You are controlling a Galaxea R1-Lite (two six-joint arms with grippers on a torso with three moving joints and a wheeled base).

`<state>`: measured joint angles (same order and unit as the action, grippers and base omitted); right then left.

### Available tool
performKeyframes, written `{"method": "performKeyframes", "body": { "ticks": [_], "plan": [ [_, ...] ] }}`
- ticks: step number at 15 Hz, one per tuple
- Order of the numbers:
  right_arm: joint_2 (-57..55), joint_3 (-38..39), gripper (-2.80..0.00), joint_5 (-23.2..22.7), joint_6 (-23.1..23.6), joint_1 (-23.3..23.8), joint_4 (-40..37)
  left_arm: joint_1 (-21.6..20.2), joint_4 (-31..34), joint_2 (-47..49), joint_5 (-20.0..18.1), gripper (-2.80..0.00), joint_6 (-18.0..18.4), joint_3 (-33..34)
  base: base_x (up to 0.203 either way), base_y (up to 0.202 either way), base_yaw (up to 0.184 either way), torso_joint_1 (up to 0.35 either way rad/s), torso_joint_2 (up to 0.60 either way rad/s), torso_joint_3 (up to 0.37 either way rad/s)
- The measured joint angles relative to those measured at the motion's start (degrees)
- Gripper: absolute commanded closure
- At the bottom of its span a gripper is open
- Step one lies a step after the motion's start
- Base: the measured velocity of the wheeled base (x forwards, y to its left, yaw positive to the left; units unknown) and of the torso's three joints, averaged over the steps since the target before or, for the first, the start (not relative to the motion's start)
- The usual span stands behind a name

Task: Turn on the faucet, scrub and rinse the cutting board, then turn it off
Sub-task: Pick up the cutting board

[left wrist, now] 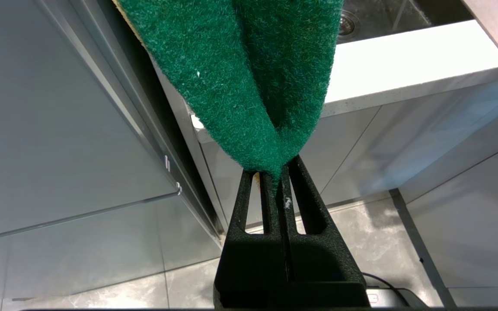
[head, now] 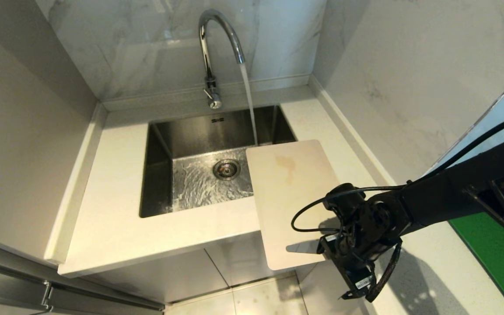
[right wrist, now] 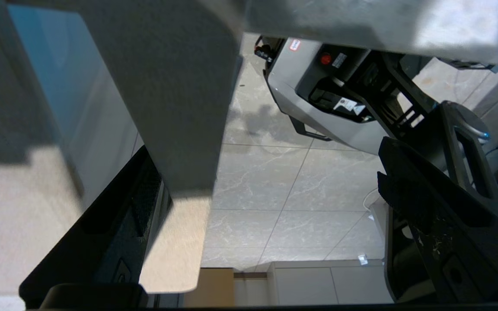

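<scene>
The cutting board (head: 293, 191) will stay stiff and flat when I lift it by one end, because the overhanging corner (head: 277, 254) sticks out straight past the counter's edge.
The chrome faucet (head: 217, 39) stands behind the sink and a stream of water (head: 248, 100) runs from its spout; its small lever (head: 211, 98) is at the base. The cream cutting board (head: 289, 192), with a brownish stain (head: 286, 165), lies flat on the counter right of the sink and overhangs the front edge. My right gripper (head: 339, 267) is open at the board's near right corner. In the right wrist view the board (right wrist: 175, 246) sits between the wide-apart jaws of the right gripper (right wrist: 266, 185), close to one finger. My left gripper (left wrist: 270, 170) is held higher than the counter, in front of its edge, shut on a folded green sponge (left wrist: 249, 77).
The steel sink (head: 155, 175) is wet, set in the white counter (head: 112, 210). Marble walls close in behind and on the right, and a plain grey panel on the left. A green mat (head: 492, 258) lies at the far right. The robot's base (right wrist: 318, 99) stands on the tiled floor below.
</scene>
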<state>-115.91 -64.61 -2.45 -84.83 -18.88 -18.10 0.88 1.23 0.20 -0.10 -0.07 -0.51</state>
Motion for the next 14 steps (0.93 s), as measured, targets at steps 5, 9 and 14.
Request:
{"method": "performKeyframes", "body": {
  "ticks": [5,9,14],
  "plan": [
    [-3.2,-1.0,0.0,0.4,1.0,0.0,2.4,0.0,0.0,0.0,0.0,0.0,0.0,0.0,0.0,0.0,0.0,0.0,0.0,0.0],
    [-4.5,-2.0,0.0,0.9,2.4,0.0,2.3,0.0,0.0,0.0,0.0,0.0,0.0,0.0,0.0,0.0,0.0,0.0,0.0,0.0],
    [-3.8,-2.9,0.0,1.2,2.2,0.0,1.7,0.0,0.0,0.0,0.0,0.0,0.0,0.0,0.0,0.0,0.0,0.0,0.0,0.0]
  ]
}}
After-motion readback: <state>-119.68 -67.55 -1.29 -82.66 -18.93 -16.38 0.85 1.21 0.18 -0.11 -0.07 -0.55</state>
